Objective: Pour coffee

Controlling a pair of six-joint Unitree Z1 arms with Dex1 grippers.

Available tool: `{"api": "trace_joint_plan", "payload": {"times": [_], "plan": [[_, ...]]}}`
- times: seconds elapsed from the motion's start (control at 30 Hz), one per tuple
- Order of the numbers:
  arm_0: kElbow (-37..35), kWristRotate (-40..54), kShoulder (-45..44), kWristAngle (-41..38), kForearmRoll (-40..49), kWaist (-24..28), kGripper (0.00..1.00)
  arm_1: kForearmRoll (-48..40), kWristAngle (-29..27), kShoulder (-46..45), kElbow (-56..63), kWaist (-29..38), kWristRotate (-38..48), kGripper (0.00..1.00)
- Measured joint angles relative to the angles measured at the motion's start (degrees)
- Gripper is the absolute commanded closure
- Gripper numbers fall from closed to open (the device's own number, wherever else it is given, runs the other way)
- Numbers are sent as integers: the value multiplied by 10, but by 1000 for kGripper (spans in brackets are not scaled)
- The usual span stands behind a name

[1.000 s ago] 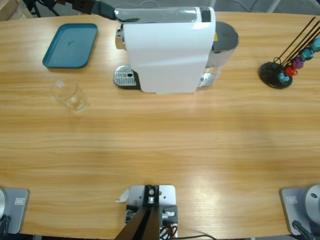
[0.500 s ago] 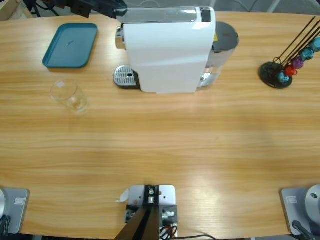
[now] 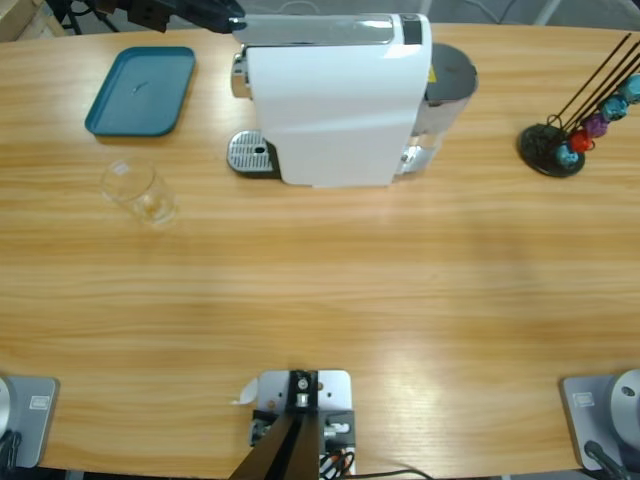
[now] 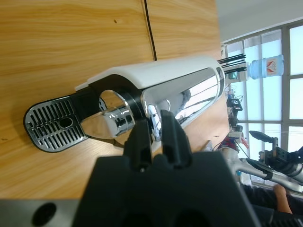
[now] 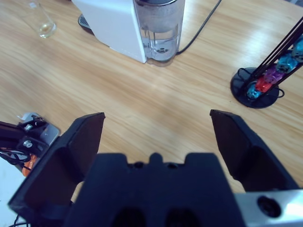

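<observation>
My gripper will lift the top blue capsule (image 3: 630,88) off alone and the others will stay in place, because the capsules are stacked between open-ended rods (image 3: 600,76).
The white coffee machine (image 3: 335,100) stands at the table's far middle, its drip grate (image 3: 250,153) on its left side. A clear glass (image 3: 138,192) lies empty-looking to the left, with only a pale amber trace in its bottom; no dark coffee shows. My left gripper (image 3: 228,16) sits shut at the machine's top left corner. In the left wrist view, its fingertips (image 4: 142,126) are right at the chrome lever (image 4: 156,101) above the drip grate (image 4: 49,127). My right gripper (image 5: 158,117) hangs open above the near table, out of the high view.
A teal tray (image 3: 140,90) lies at the far left. A black capsule stand (image 3: 552,148) with bright capsules stands at the far right, and its base (image 5: 255,87) shows in the right wrist view. The water tank (image 5: 160,30) is on the machine's right end.
The left gripper at the machine's top left corner has shifted slightly, up and then a little back to the left. Everything else is still.
</observation>
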Motion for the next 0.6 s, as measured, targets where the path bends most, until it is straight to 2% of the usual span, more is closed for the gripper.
{"api": "trace_joint_plan", "payload": {"times": [0.07,0.13,0.23,0.27,0.3,0.33,0.37,0.5,0.6], "plan": [[-13,-12,0,-11,-1,1,1000,0,0,4,0,0,1,18],[-61,-18,-13,-29,-2,-9,1000,0,0,6,0,0,1,21],[-95,-20,-30,-45,-3,-20,1000,0,0,8,0,0,1,156],[-98,-20,-31,-48,-3,-21,914,0,0,9,0,0,1,173],[-99,-20,-31,-51,-3,-23,429,0,1,11,0,0,2,210],[-99,-20,-31,-60,-4,-23,110,1,2,13,-1,0,3,233],[-100,-20,-31,-75,-7,-24,18,4,3,15,-2,0,5,231],[-106,20,-33,-118,-21,-38,0,24,-24,30,-18,1,-18,227],[-79,148,-59,-13,-12,-67,0,17,-57,42,-30,0,-37,231]]}}
